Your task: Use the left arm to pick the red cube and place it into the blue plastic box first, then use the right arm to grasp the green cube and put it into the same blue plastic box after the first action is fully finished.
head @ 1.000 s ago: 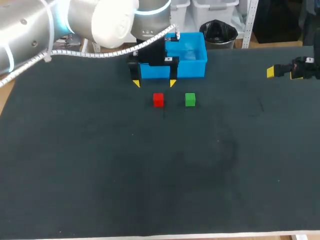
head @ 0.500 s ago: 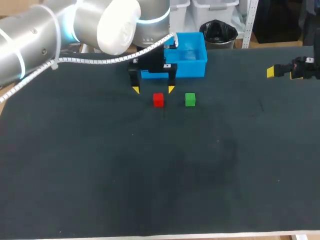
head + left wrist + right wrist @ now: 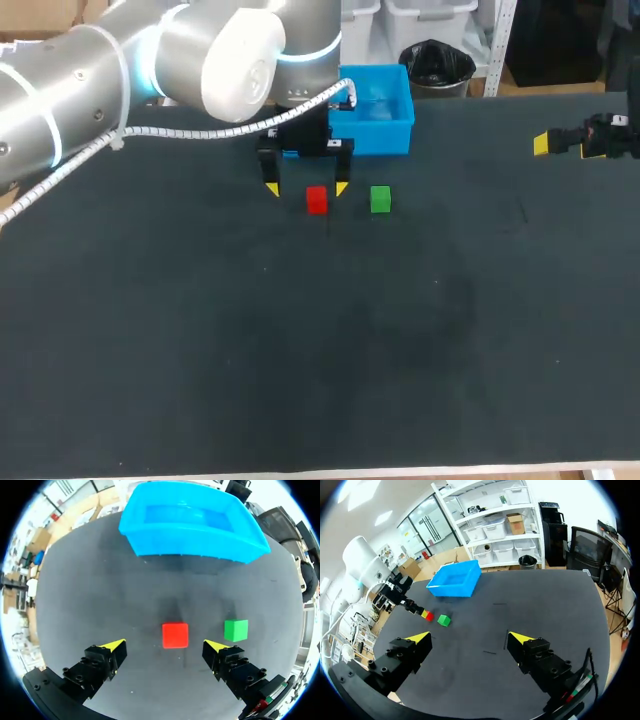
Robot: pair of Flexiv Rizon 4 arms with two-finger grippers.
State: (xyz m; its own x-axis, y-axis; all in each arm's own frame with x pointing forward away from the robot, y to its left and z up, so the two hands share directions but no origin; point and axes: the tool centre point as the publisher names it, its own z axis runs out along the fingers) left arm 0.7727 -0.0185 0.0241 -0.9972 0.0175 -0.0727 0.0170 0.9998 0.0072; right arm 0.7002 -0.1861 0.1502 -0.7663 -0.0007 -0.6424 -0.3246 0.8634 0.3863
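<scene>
The red cube (image 3: 317,200) will be hidden from the robot's head view when the robot puts it inside the box, because the blue plastic box's front side (image 3: 383,140) is high.
The red cube (image 3: 317,200) (image 3: 175,635) rests on the black table, with the green cube (image 3: 380,199) (image 3: 236,630) just to its right. Behind them stands the blue plastic box (image 3: 395,124) (image 3: 190,527), nothing inside it that I can see. My left gripper (image 3: 307,188) (image 3: 165,646) hangs open over the red cube, one yellow tip on each side and slightly above it, not touching. My right gripper (image 3: 560,145) (image 3: 469,639) is open at the table's far right edge, well away from the cubes. From its view the red cube (image 3: 426,615), green cube (image 3: 444,621) and box (image 3: 454,580) lie far ahead.
The left arm (image 3: 150,60) reaches in from the back left, partly covering the box's left end. A wide stretch of bare black table (image 3: 320,350) lies in front of the cubes.
My left gripper has come forward and down from in front of the box until its tips straddle the red cube. The right arm and both cubes have stayed put.
</scene>
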